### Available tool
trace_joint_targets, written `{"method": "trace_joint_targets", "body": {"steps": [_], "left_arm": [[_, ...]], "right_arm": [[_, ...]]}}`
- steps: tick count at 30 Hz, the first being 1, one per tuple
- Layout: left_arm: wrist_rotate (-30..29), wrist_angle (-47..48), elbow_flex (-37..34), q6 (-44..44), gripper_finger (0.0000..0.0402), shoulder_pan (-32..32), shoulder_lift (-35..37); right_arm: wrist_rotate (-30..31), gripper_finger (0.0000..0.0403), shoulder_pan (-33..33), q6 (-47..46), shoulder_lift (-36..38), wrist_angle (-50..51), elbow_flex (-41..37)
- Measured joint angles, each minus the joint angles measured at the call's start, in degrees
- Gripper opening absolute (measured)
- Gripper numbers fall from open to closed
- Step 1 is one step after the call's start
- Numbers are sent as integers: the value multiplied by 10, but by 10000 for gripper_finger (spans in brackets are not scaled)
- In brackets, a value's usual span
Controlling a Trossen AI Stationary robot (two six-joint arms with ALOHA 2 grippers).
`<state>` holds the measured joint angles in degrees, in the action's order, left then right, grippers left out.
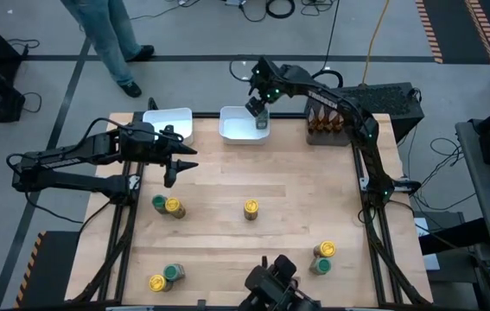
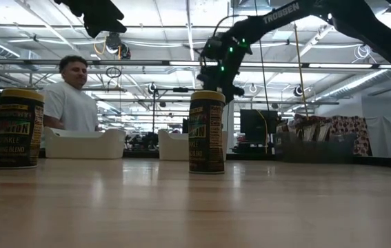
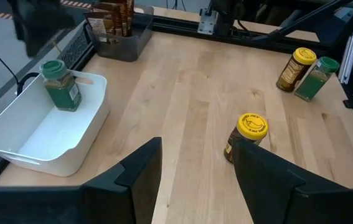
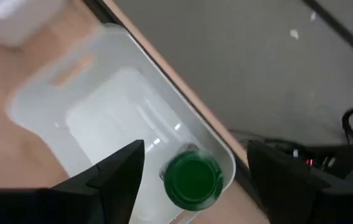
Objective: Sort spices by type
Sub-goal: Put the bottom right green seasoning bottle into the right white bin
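A green-lidded jar (image 1: 263,121) is standing free in the white tray. So my right gripper should keep going to the near green-lidded jar (image 1: 320,266) standing at the right edge of the table and close.
A green-lidded spice jar (image 4: 192,180) stands upright in the far corner of a white tray (image 1: 238,130) at the table's far edge. My right gripper (image 4: 195,149) hangs open just above it, a finger on either side of the lid and clear of it. My left gripper (image 1: 180,164) hovers open over the table's left half with nothing between its fingers (image 3: 145,162). Loose jars stand on the wood: a yellow-lidded one (image 1: 251,208) in the middle, and green and yellow pairs at the left (image 1: 167,206), near left (image 1: 165,277) and near right (image 1: 322,257).
A second white tray (image 1: 168,123) sits left of the first. A dark bin (image 1: 327,121) with brown packets stands at the far right corner. A person (image 2: 71,96) stands beyond the far edge. Bare wood lies between the jars.
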<state>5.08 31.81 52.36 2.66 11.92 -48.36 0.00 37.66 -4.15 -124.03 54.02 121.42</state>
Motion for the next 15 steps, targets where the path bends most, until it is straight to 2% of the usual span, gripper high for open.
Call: {"method": "trace_joint_targets", "body": {"steps": [8, 15], "left_arm": [[0, 2, 0, -3, 199, 0, 0], [6, 5, 0, -30, 199, 0, 0]], "right_arm": [[-5, 267, -48, 69, 1, 136, 137], [-18, 267, -130, 82, 44, 221, 125]]}}
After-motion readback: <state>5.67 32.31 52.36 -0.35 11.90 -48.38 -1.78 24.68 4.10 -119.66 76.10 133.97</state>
